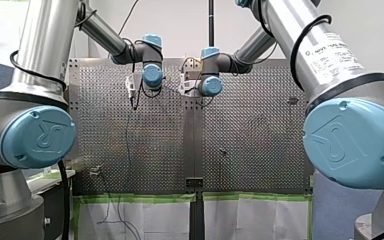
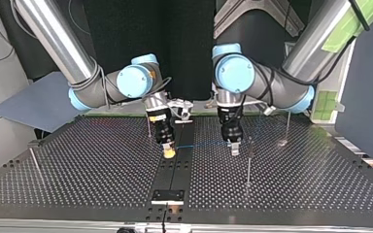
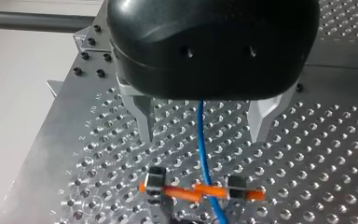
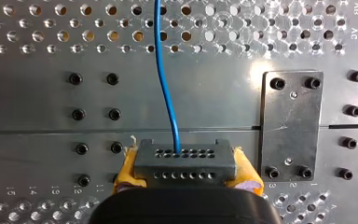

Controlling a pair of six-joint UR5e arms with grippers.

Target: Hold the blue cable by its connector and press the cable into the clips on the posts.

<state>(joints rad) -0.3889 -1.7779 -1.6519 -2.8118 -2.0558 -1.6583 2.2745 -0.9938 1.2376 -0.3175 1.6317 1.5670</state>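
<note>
My gripper will make the blue cable (image 4: 161, 70) lean to the side in a gentle curve when it carries the cable, because the cable bends smoothly out of the grey connector.
The thin blue cable (image 2: 204, 144) runs level above the perforated table (image 2: 102, 165) between my two grippers. My right gripper (image 4: 186, 169) is shut on the grey connector (image 4: 186, 158), its yellow pads (image 4: 129, 170) squeezing both sides; the cable (image 4: 165, 88) leaves the connector and leads away ahead. In the top view this gripper (image 2: 168, 151) hangs over the table's middle seam. My left gripper (image 3: 203, 137) is open, and its metal fingers (image 3: 142, 122) straddle the cable (image 3: 202, 144) without touching it. Ahead of them the cable crosses an orange-and-grey fitting (image 3: 200, 190). My left gripper (image 2: 234, 147) stands beside a thin post (image 2: 248, 167).
More thin posts stand at the top view's left (image 2: 33, 160) and at its right rear (image 2: 287, 127). A black plate (image 2: 167, 195) is bolted on the seam near the table's edge, and a bolted plate (image 4: 291, 126) lies beside the connector. Green tape (image 1: 145, 198) lines the table's edge.
</note>
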